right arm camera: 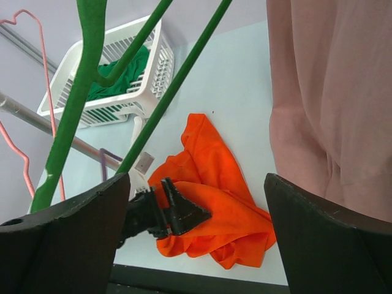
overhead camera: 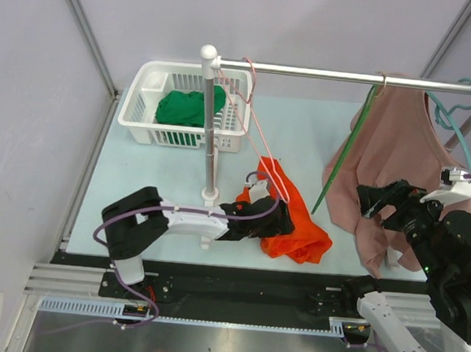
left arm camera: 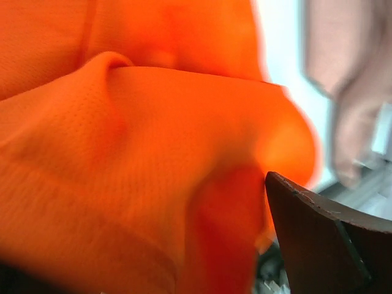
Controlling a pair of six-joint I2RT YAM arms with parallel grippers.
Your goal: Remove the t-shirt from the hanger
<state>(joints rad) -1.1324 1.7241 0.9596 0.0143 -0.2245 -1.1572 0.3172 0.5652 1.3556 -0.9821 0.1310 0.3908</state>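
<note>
I should first pull the orange t-shirt [overhead camera: 302,240] low around the pole [overhead camera: 210,154] with my left gripper, since the pole and pink hanger stand between it and the white basket.
An orange t-shirt [overhead camera: 300,234] lies crumpled on the table in front of the rack; it also shows in the right wrist view [right arm camera: 220,184]. A thin pink hanger [overhead camera: 259,137] hooks on the rail, and its lower end hangs free above the shirt. My left gripper [overhead camera: 283,220] lies low on the table, pushed into the shirt. Orange cloth [left arm camera: 153,153] fills its camera and bulges between jaws that stand wide; only one dark finger [left arm camera: 318,239] shows. My right gripper [overhead camera: 376,199] is open and empty, raised beside a hanging mauve shirt [overhead camera: 392,156].
The mauve shirt hangs beside a bare green hanger [overhead camera: 343,156] from the metal rail [overhead camera: 325,72]. A teal hanger [overhead camera: 461,112] hangs at the rail's right end. A white basket [overhead camera: 144,95] holding green cloth [overhead camera: 188,107] stands at the back left. The rack's pole [overhead camera: 210,133] stands mid-table.
</note>
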